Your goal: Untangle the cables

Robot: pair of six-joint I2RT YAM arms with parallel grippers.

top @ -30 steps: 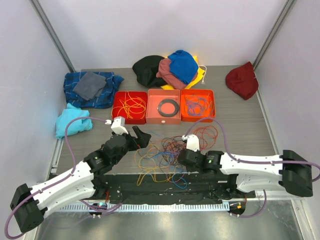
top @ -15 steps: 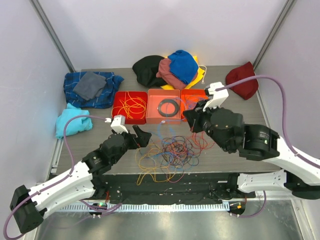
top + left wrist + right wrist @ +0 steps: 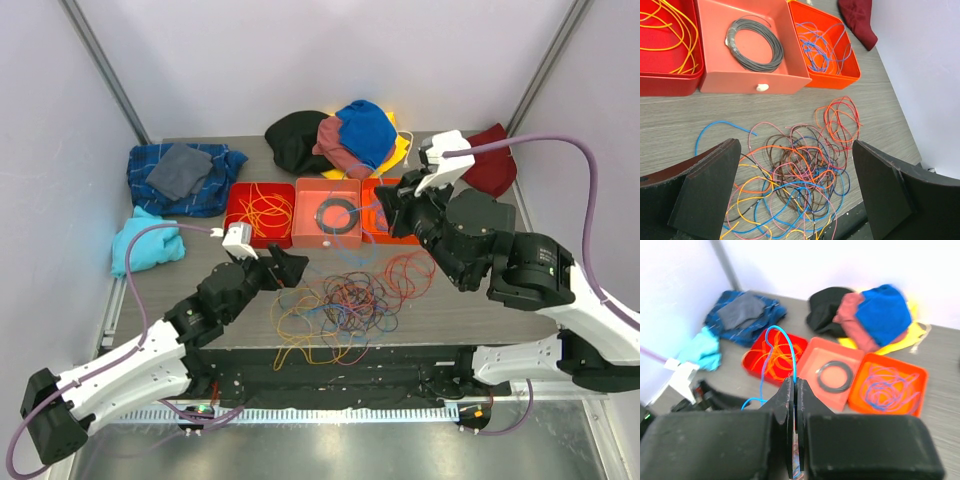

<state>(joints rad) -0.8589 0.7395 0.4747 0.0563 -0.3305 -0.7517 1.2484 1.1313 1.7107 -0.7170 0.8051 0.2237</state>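
Observation:
My right gripper keeps moving to the orange tray of blue cables [image 3: 888, 389] and lets go of the blue cable [image 3: 763, 377] there, since the cable hangs free of the tangle.
A tangle of thin cables [image 3: 345, 298] in orange, blue, pink, brown and yellow lies on the table near the front edge; it also shows in the left wrist view [image 3: 800, 170]. My right gripper [image 3: 388, 215] is raised above the trays and is shut on one blue cable [image 3: 793, 352], which loops up from the jaws and hangs down to the left. My left gripper [image 3: 281, 270] is open and empty, low over the left side of the tangle, with the pile between its fingers [image 3: 710, 185].
Three trays stand behind the tangle: a red one [image 3: 670, 82] with orange and yellow cables, a salmon one [image 3: 747, 82] with a black ring [image 3: 754, 37], an orange one [image 3: 832, 82] with blue cables. Cloth piles lie at the back [image 3: 340, 135], left [image 3: 185, 175], [image 3: 145, 245] and right [image 3: 492, 165].
My right gripper has lifted off the tangle and moved up and back over the trays, drawing the blue cable with it. My left gripper has shifted slightly.

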